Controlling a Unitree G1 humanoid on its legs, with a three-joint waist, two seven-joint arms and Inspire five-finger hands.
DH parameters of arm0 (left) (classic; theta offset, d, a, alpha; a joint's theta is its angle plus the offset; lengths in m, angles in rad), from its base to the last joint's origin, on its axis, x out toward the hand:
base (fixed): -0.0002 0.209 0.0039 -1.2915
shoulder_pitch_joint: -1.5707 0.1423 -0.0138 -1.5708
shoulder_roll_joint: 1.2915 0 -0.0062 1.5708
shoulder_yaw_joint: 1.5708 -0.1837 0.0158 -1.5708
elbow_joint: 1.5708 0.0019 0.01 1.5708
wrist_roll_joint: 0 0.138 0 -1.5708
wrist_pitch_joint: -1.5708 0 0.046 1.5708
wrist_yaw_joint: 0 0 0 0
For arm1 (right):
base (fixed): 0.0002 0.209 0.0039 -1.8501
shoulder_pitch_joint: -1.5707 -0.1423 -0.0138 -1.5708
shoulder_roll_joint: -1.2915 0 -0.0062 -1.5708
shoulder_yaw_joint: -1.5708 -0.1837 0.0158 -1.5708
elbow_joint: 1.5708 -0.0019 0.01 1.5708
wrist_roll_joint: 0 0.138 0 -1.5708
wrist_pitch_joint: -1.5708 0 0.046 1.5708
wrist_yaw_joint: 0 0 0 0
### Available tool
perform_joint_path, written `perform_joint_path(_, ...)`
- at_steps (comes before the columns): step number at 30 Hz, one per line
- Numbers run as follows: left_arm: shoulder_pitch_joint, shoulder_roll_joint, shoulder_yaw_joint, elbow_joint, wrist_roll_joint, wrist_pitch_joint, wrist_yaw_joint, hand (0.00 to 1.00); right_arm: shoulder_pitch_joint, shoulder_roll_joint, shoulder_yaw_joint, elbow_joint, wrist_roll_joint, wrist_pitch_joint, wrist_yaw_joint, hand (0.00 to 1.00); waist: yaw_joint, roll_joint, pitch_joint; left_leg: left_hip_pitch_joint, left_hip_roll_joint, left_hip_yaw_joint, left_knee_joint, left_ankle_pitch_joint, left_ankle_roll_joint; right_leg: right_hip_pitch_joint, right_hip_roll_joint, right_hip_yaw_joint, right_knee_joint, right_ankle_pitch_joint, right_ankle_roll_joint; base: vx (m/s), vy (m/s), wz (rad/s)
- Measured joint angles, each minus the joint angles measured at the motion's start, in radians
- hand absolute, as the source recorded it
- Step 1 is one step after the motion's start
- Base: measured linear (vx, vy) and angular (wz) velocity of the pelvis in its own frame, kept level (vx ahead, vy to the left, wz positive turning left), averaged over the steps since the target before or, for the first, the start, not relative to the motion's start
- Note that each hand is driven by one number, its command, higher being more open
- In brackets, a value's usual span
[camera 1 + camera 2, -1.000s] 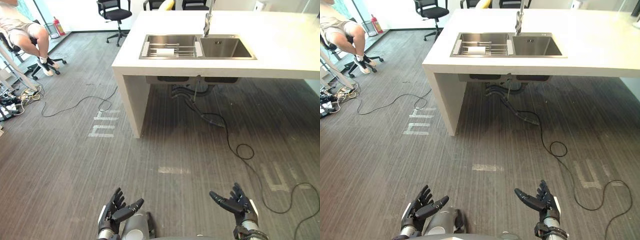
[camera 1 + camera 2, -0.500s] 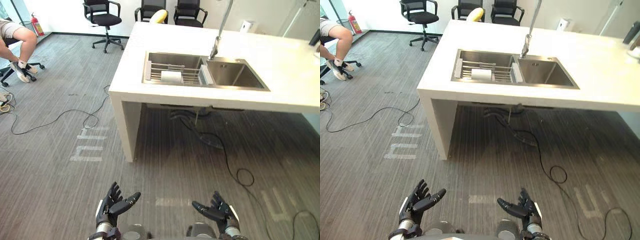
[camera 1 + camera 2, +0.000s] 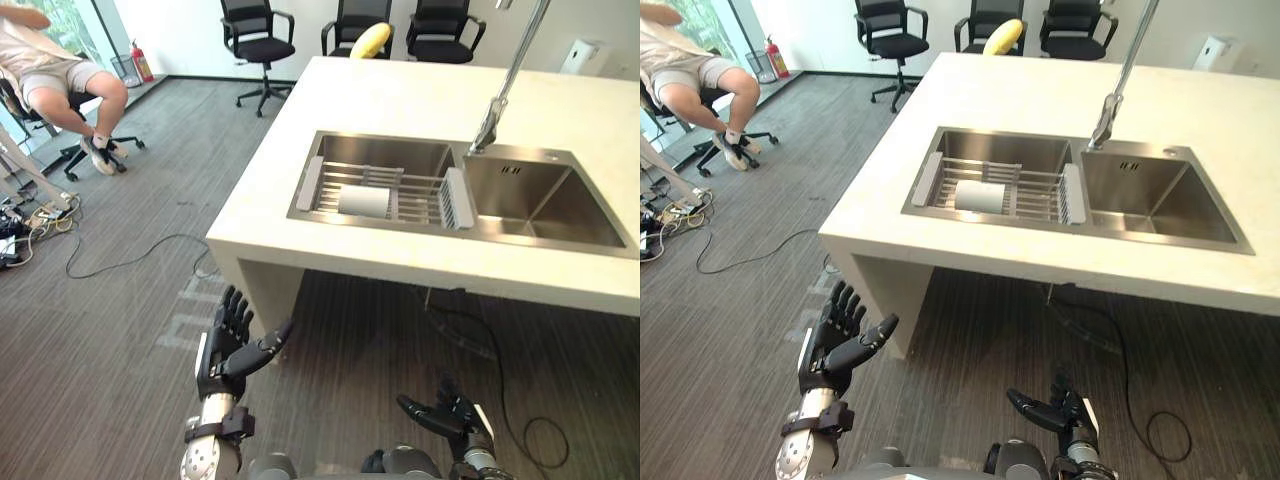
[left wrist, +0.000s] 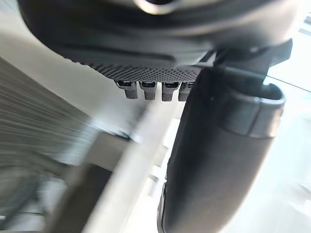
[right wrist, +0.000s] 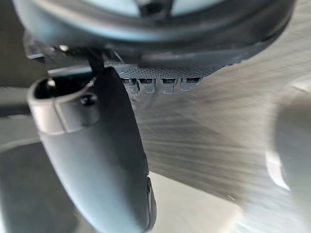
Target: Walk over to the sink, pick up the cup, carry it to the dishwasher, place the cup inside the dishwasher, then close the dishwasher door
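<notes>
The cup (image 3: 364, 201) lies on its side across the wire rack (image 3: 414, 205), so it will come free at once and prove empty when I lift it.
A white cup (image 3: 363, 201) lies on its side on a wire rack (image 3: 400, 197) in the left basin of a steel double sink (image 3: 540, 205), set in a white counter (image 3: 400, 100). My left hand (image 3: 228, 350) is open, fingers spread, raised below and in front of the counter's near left corner, well short of the cup. My right hand (image 3: 450, 415) hangs open lower down over the floor under the counter's front edge. In the wrist views, the left hand's thumb (image 4: 218, 160) and the right hand's thumb (image 5: 97, 155) stand straight with nothing held.
A tall faucet (image 3: 497, 100) rises between the basins. A person sits on a chair (image 3: 60, 90) at the far left, with cables (image 3: 110, 262) on the carpet. Office chairs (image 3: 258, 45) and a yellow object (image 3: 369, 40) stand beyond the counter's far edge.
The camera has come closer to the counter, so the sink and cup look larger and nearer. My left hand has risen towards the counter's corner; both hands remain open and hold nothing.
</notes>
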Motion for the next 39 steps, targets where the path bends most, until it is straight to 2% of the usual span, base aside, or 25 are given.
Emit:
perform_joint_path(3,0.000,0.001,0.008,-0.128,-0.003,-0.072,0.022,1.00,0.012,-0.017,0.000,0.001,0.001,0.005,-0.005,1.00,0.005,0.007,-0.003,-0.049,-0.022,0.007,-0.181,-0.020,0.017,0.041,-0.003,0.012,-0.024,-0.020,0.021,0.27,0.065,-0.07)
perform_joint_path(4,-0.001,0.002,0.013,-0.194,-0.015,-0.108,0.018,1.00,0.024,-0.021,0.000,0.000,0.001,0.015,-0.012,1.00,0.016,0.004,-0.002,-0.061,-0.044,0.024,-0.275,-0.032,0.034,0.059,-0.017,0.024,-0.028,-0.031,0.037,0.38,0.204,-0.12)
perform_joint_path(5,-0.001,0.000,0.012,-0.253,-0.026,-0.135,0.015,1.00,0.034,-0.023,0.001,-0.003,0.000,0.020,-0.021,1.00,0.024,0.003,-0.003,-0.078,-0.082,0.029,-0.375,-0.030,0.033,0.076,-0.039,0.035,-0.026,-0.045,0.062,0.33,0.210,-0.15)
perform_joint_path(6,-0.001,-0.002,0.011,-0.277,-0.023,-0.150,0.015,1.00,0.037,-0.025,0.001,-0.003,0.001,0.022,-0.026,1.00,0.027,0.006,-0.005,-0.083,-0.102,0.026,-0.439,-0.019,0.030,0.080,-0.049,0.045,-0.021,-0.054,0.077,0.33,0.236,-0.38)
perform_joint_path(7,0.000,-0.003,0.006,-0.317,-0.019,-0.177,0.019,1.00,0.038,-0.030,0.003,0.003,0.001,0.025,-0.036,1.00,0.047,0.020,-0.016,-0.066,-0.129,0.030,-0.517,0.064,0.056,0.076,-0.058,0.086,0.005,-0.077,0.110,0.34,0.205,-0.43)
perform_joint_path(8,-0.001,0.004,0.005,-0.339,-0.019,-0.191,0.037,1.00,0.034,-0.017,0.020,0.012,0.000,0.036,-0.041,1.00,0.047,0.002,-0.039,-0.047,-0.155,0.057,-0.533,0.054,0.072,0.081,-0.063,0.167,-0.009,-0.080,0.124,0.34,0.190,-0.28)
perform_joint_path(10,-0.014,0.008,-0.004,-0.374,-0.018,-0.191,0.045,1.00,0.032,-0.004,0.033,0.013,-0.003,0.037,-0.041,1.00,0.041,-0.003,-0.051,-0.047,-0.169,0.064,-0.530,0.039,0.091,0.093,-0.063,0.227,-0.056,-0.067,0.140,0.28,0.153,-0.05)
perform_joint_path(12,-0.015,0.009,-0.030,-0.430,-0.020,-0.186,0.037,1.00,0.006,0.031,0.041,0.012,-0.003,0.042,-0.046,1.00,0.062,-0.019,-0.054,-0.027,-0.171,0.104,-0.535,0.017,0.102,0.109,-0.072,0.253,-0.095,-0.038,0.170,0.29,0.141,-0.41)
perform_joint_path(13,-0.017,0.012,-0.046,-0.444,-0.022,-0.175,0.028,1.00,0.003,0.039,0.041,0.011,-0.003,0.042,-0.046,1.00,0.069,-0.020,-0.054,0.000,-0.171,0.115,-0.557,0.006,0.096,0.110,-0.074,0.252,-0.076,-0.027,0.175,0.21,0.064,-0.42)
perform_joint_path(14,-0.017,0.019,-0.064,-0.458,-0.023,-0.162,0.008,1.00,0.003,0.047,0.041,0.010,-0.003,0.042,-0.046,1.00,0.077,-0.026,-0.050,0.039,-0.175,0.134,-0.586,-0.003,0.090,0.094,-0.084,0.251,-0.014,-0.022,0.180,0.22,0.053,-0.45)
perform_joint_path(16,-0.016,0.043,-0.100,-0.476,-0.022,-0.137,-0.025,1.00,0.009,0.061,0.041,0.009,-0.004,0.042,-0.045,1.00,0.079,-0.045,-0.050,0.107,-0.188,0.158,-0.624,-0.017,0.086,0.020,-0.117,0.241,0.184,0.006,0.211,0.16,0.015,-0.37)
perform_joint_path(17,-0.018,0.055,-0.136,-0.481,-0.017,-0.118,-0.036,1.00,0.015,0.064,0.041,0.011,-0.004,0.042,-0.045,1.00,0.069,-0.051,-0.055,0.145,-0.190,0.161,-0.638,-0.031,0.087,-0.024,-0.143,0.234,0.308,0.055,0.214,0.17,-0.030,-0.12)
perform_joint_path(18,-0.023,0.068,-0.172,-0.481,0.002,-0.097,-0.038,1.00,0.032,0.066,0.041,0.018,-0.006,0.042,-0.041,1.00,0.060,-0.047,-0.060,0.179,-0.187,0.160,-0.658,-0.043,0.094,-0.054,-0.157,0.218,0.390,0.050,0.206,0.17,-0.041,-0.05)
perform_joint_path(20,-0.036,0.067,-0.211,-0.480,0.020,-0.077,-0.039,1.00,0.041,0.067,0.040,0.031,-0.016,0.042,-0.036,1.00,0.042,-0.050,-0.064,0.216,-0.167,0.155,-0.675,-0.052,0.078,-0.098,-0.160,0.194,0.410,0.023,0.182,0.17,-0.078,0.01)
perform_joint_path(22,-0.074,0.072,-0.233,-0.462,0.028,-0.061,-0.029,1.00,0.045,0.069,0.040,0.038,-0.020,0.042,-0.034,1.00,0.033,-0.049,-0.064,0.237,-0.134,0.153,-0.677,-0.063,0.053,-0.148,-0.158,0.165,0.373,0.012,0.180,0.19,-0.123,-0.01)
perform_joint_path(23,-0.103,0.077,-0.234,-0.439,0.051,-0.049,-0.012,1.00,0.045,0.070,0.039,0.036,-0.022,0.041,-0.027,1.00,0.026,-0.056,-0.068,0.247,-0.119,0.150,-0.676,-0.059,0.023,-0.166,-0.153,0.153,0.304,0.019,0.182,0.29,-0.236,0.07)
perform_joint_path(24,-0.126,0.086,-0.231,-0.419,0.074,-0.032,0.006,1.00,0.047,0.072,0.041,0.036,-0.022,0.041,-0.017,1.00,0.021,-0.081,-0.080,0.250,-0.119,0.143,-0.665,-0.068,0.003,-0.166,-0.147,0.144,0.176,0.113,0.153,0.31,-0.262,0.11)
perform_joint_path(25,-0.136,0.087,-0.229,-0.400,0.090,-0.025,0.015,1.00,0.049,0.069,0.041,0.038,-0.022,0.042,-0.014,1.00,0.018,-0.091,-0.088,0.251,-0.119,0.134,-0.654,-0.076,-0.011,-0.155,-0.142,0.137,0.149,0.092,0.160,0.27,-0.227,0.01)
perform_joint_path(27,-0.140,0.066,-0.238,-0.338,0.133,0.019,0.040,1.00,0.055,0.043,0.040,0.034,-0.022,0.044,-0.015,1.00,0.018,-0.040,-0.111,0.252,-0.071,0.107,-0.668,-0.068,-0.030,-0.108,-0.094,0.089,0.072,0.086,0.152,0.20,-0.148,-0.10)
perform_joint_path(29,-0.141,0.063,-0.255,-0.317,0.168,0.050,0.046,1.00,0.051,0.027,0.037,0.036,-0.022,0.047,-0.016,1.00,0.015,-0.016,-0.124,0.270,-0.064,0.100,-0.717,-0.039,-0.036,-0.081,-0.071,0.079,0.018,0.083,0.147,0.21,-0.132,-0.02)
perform_joint_path(31,-0.143,0.065,-0.271,-0.317,0.255,0.074,0.054,1.00,0.053,0.028,0.024,0.036,-0.022,0.052,-0.019,1.00,0.016,-0.020,-0.123,0.288,-0.081,0.100,-0.761,0.018,-0.033,-0.040,-0.073,0.070,-0.046,0.083,0.146,0.12,-0.080,0.12)
perform_joint_path(35,-0.153,0.082,-0.276,-0.317,0.351,0.109,0.067,1.00,0.051,0.029,0.018,0.058,-0.023,0.059,-0.019,1.00,0.017,-0.025,-0.128,0.302,-0.094,0.100,-0.809,0.064,-0.031,-0.008,-0.072,0.061,-0.111,0.090,0.135,0.03,-0.035,0.10)
perform_joint_path(39,-0.177,0.108,-0.279,-0.308,0.420,0.151,0.087,1.00,0.046,0.030,0.014,0.073,-0.033,0.065,-0.018,1.00,0.017,-0.022,-0.139,0.304,-0.104,0.101,-0.857,0.105,-0.033,0.000,-0.064,0.060,-0.172,0.128,0.130,-0.04,0.001,-0.01)
